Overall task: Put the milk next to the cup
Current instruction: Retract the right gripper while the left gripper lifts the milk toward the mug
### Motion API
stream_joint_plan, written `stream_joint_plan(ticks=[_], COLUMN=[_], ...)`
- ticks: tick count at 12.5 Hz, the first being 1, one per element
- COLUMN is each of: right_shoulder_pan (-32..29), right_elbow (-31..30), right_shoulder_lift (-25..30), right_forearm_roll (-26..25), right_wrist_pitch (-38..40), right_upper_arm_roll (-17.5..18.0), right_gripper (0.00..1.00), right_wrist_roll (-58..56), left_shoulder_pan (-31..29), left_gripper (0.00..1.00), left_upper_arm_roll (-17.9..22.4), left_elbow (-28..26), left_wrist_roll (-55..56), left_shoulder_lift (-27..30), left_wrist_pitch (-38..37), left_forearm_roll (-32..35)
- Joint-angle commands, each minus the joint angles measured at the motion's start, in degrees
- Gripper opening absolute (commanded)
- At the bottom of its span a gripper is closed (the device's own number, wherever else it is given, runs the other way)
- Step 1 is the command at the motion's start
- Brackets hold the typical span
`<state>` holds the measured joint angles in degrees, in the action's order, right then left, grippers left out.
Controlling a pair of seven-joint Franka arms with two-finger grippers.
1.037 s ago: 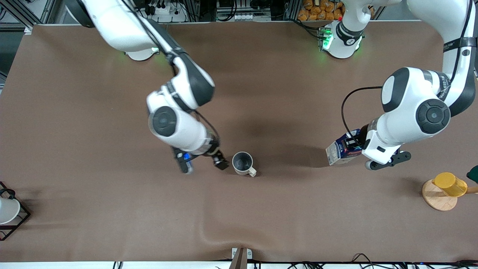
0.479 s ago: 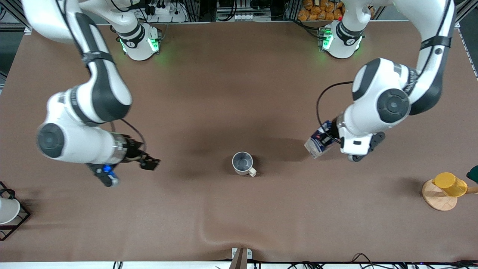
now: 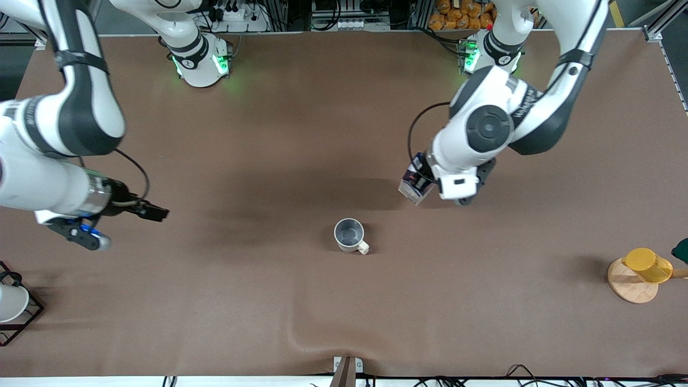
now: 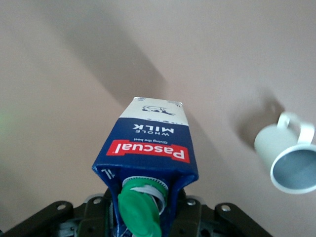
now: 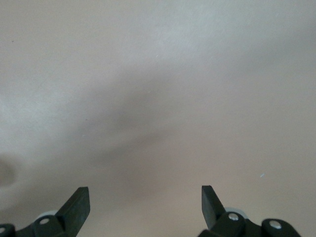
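The milk (image 3: 414,188) is hanging at a tilt, away from the cup, so my left gripper should set the milk straight and lower it at the cup's side nearest my arms.
The milk (image 3: 414,184), a dark-blue carton with a green cap and a red label band, hangs tilted in my left gripper (image 3: 424,180), over bare table toward the left arm's end from the cup. The off-white cup (image 3: 349,235) with a grey inside stands upright near the table's middle, apart from the milk. In the left wrist view the milk (image 4: 148,153) fills the jaws of my left gripper (image 4: 145,219) and the cup (image 4: 289,160) shows off to one side. My right gripper (image 3: 153,211) is open and empty over bare table at the right arm's end; it also shows in the right wrist view (image 5: 144,200).
A yellow cup (image 3: 647,265) on a wooden disc (image 3: 629,290) stands at the left arm's end, beside a dark green object (image 3: 681,250) at the edge. A white cup (image 3: 9,302) in a black wire rack sits at the right arm's end. The cloth wrinkles near the front edge (image 3: 306,333).
My left gripper has carried the milk toward the table's middle, closer to the cup. My right gripper has drawn back from beside the cup toward the right arm's end.
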<state>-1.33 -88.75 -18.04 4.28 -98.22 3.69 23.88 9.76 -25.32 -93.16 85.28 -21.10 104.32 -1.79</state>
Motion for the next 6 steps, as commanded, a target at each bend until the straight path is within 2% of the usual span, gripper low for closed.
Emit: stream_joint_plan(ticks=[1,4,6], right_shoulder_pan=[-2.97,-3.76,-3.68], right_elbow=[-3.01,-2.83,-2.66], right_shoulder_lift=[5.89,9.94,12.14], right_forearm_roll=[-0.77,-3.21,-5.50], right_wrist_pitch=[1.18,2.60,2.94], right_upper_arm_roll=[1.06,1.06,1.14], right_gripper=[1.00,1.00,1.00], right_wrist_roll=[-8.72,-19.27,-23.69], left_shoulder_pan=[5.43,7.91,7.47], left_gripper=[0.44,0.44,0.44], left_upper_arm_roll=[0.19,0.10,0.10], left_elbow=[2.71,4.04,4.13], left_wrist_roll=[-4.13,-18.50,-31.08], left_shoulder_lift=[-2.44,-4.66,-3.96], left_wrist_pitch=[-0.08,0.35,0.45], left_forearm_roll=[4.49,6.80,3.22])
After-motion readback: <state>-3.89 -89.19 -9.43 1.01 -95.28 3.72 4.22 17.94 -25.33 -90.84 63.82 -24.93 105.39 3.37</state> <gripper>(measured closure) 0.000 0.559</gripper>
